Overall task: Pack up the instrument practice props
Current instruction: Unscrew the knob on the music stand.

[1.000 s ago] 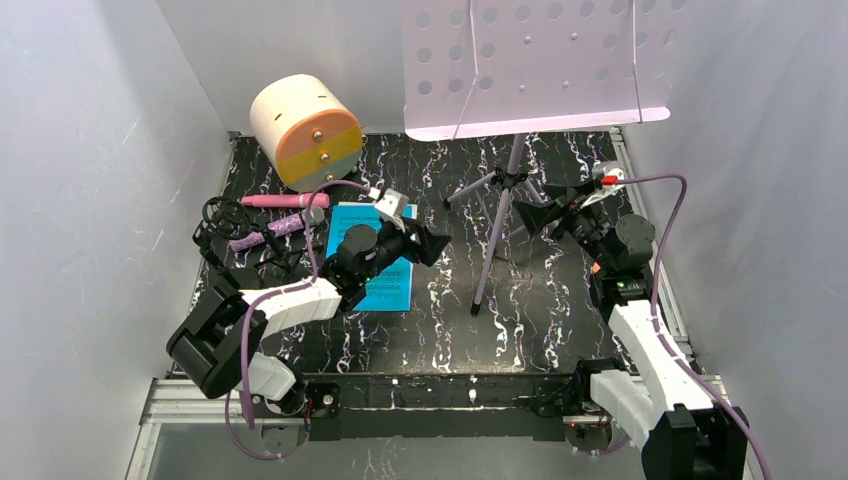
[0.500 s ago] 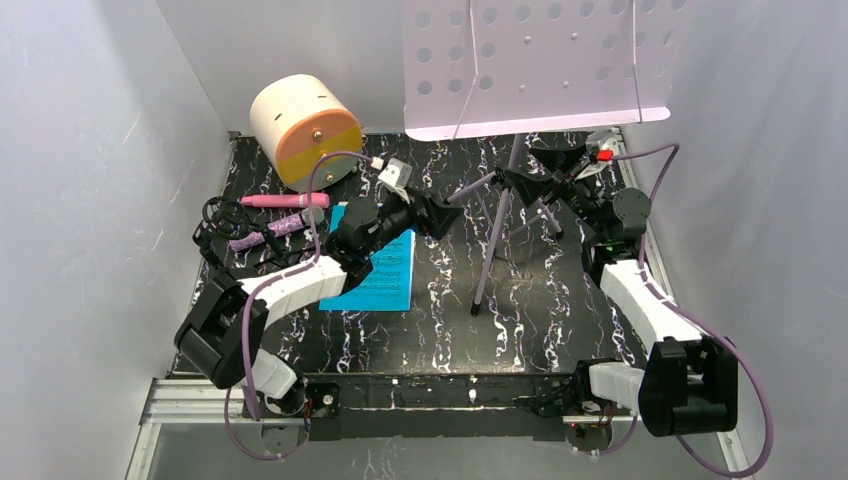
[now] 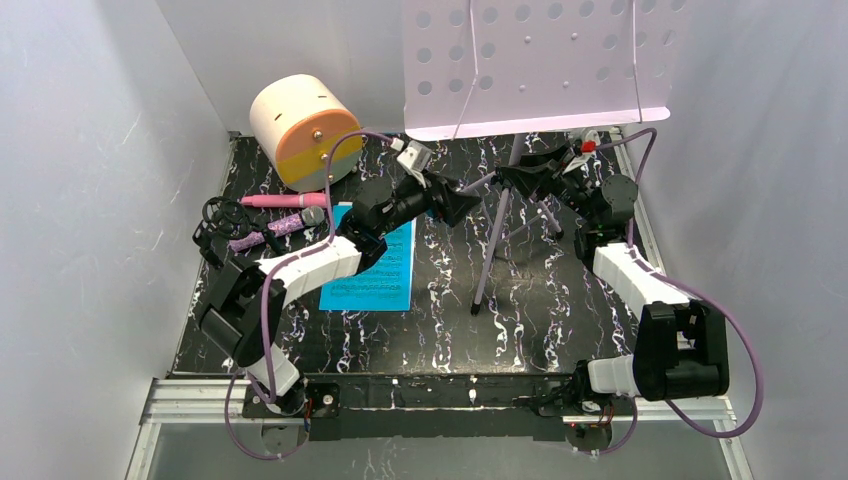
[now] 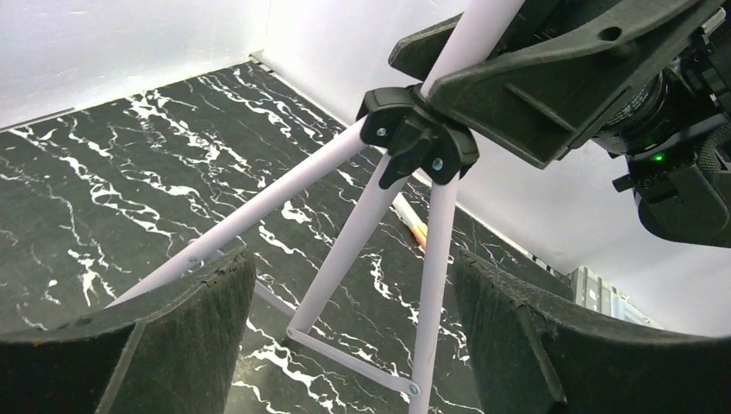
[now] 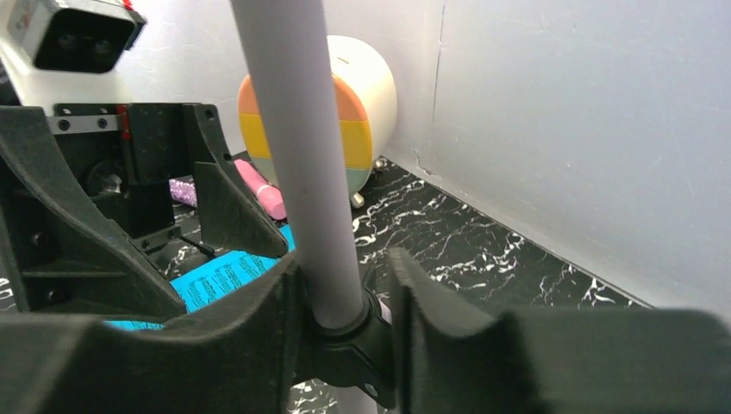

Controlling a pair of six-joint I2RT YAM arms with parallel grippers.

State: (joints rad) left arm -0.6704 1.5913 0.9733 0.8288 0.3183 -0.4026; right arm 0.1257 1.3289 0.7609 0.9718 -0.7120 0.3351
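Observation:
The robot's right gripper is closing on the pole (image 4: 455, 53) just above the black leg part, so it should hold the pole steady while the left gripper works the leg part's knob (image 4: 410, 150).
The lilac perforated music rack (image 3: 535, 65) stands at the back on a pole (image 3: 497, 230) with tripod legs. My right gripper (image 3: 525, 175) is at the black leg hub (image 4: 418, 142), its jaws closed around the pole (image 5: 297, 129) just above the hub. My left gripper (image 3: 455, 205) is open at the left of the legs, and two legs show between its fingers (image 4: 534, 345). A blue sheet-music page (image 3: 375, 270) lies flat under the left arm. The pink microphone (image 3: 285, 200), the purple microphone (image 3: 280, 228) and thin black tripods (image 3: 225, 230) lie at the far left.
The cream cylinder box (image 3: 300, 125) with an orange-grey face lies on its side in the back left corner. White walls close in the black marbled table (image 3: 560, 300) on three sides. A small white stick with an orange tip (image 4: 412, 226) lies behind the legs.
My right gripper moved left onto the rack's pole at the hub and its jaws closed in. My left arm stretched further right and back, bringing its open jaws up to the legs.

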